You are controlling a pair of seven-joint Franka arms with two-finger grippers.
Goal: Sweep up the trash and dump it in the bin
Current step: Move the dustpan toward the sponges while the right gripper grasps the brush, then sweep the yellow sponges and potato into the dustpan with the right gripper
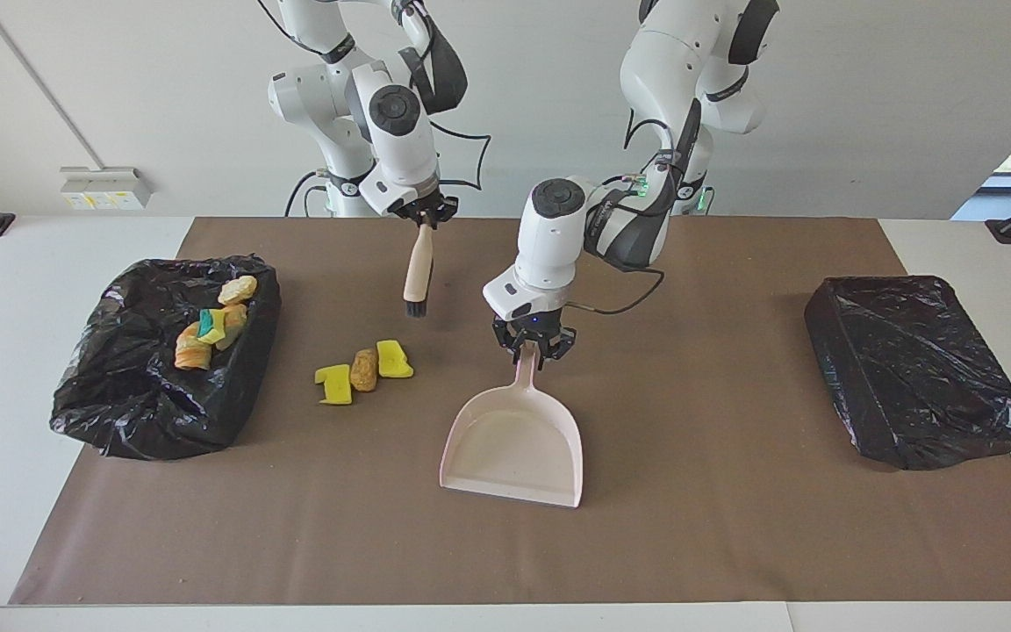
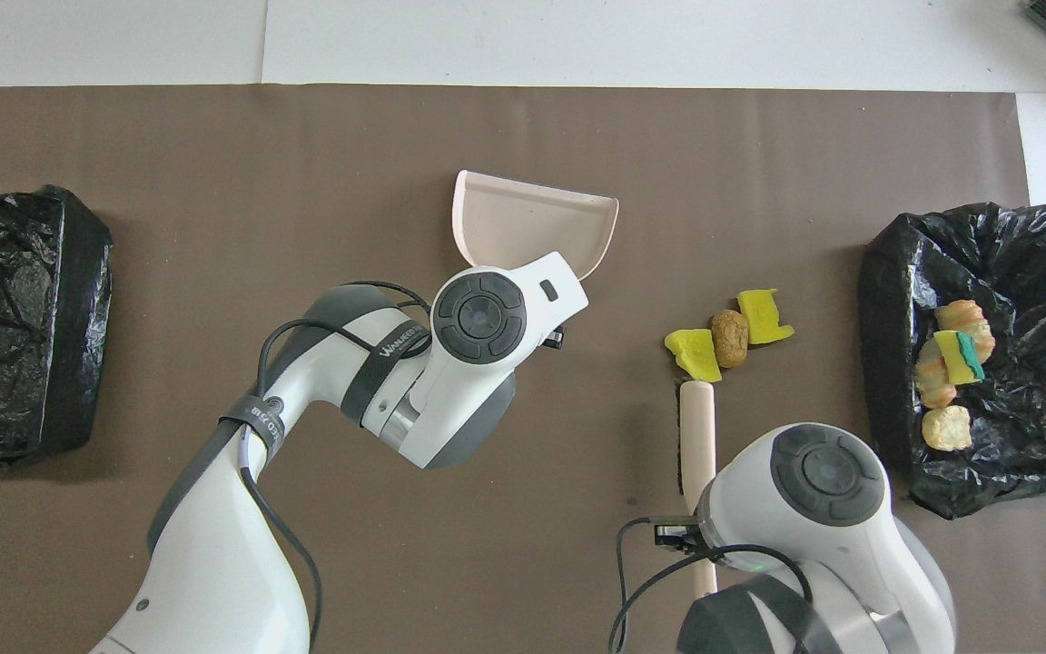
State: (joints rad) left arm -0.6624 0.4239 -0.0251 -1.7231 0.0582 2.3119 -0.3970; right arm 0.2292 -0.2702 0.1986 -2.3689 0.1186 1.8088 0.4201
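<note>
The dustpan's opening (image 2: 540,187) points past the trash, so next I turn the dustpan with my left gripper while my right gripper brings the brush to the trash's bin side (image 2: 814,316).
A pale pink dustpan (image 1: 514,448) (image 2: 532,222) lies flat on the brown mat at mid table, its handle pointing toward the robots. My left gripper (image 1: 530,347) is shut on that handle. Loose trash (image 1: 364,370) (image 2: 730,339), two yellow sponge chunks and a brown bread piece, lies between the dustpan and the bin (image 1: 119,421) (image 2: 886,272). My right gripper (image 1: 420,215) is shut on a wooden-handled brush (image 1: 419,268) (image 2: 696,436), which hangs bristles down over the mat beside the trash. In the overhead view both grippers are hidden under their wrists.
The bin is lined with a black bag and holds several bread and sponge pieces (image 1: 211,329) (image 2: 950,363). A second black-bagged box (image 1: 918,369) (image 2: 14,318) sits at the left arm's end of the table. White table shows around the brown mat (image 1: 734,527).
</note>
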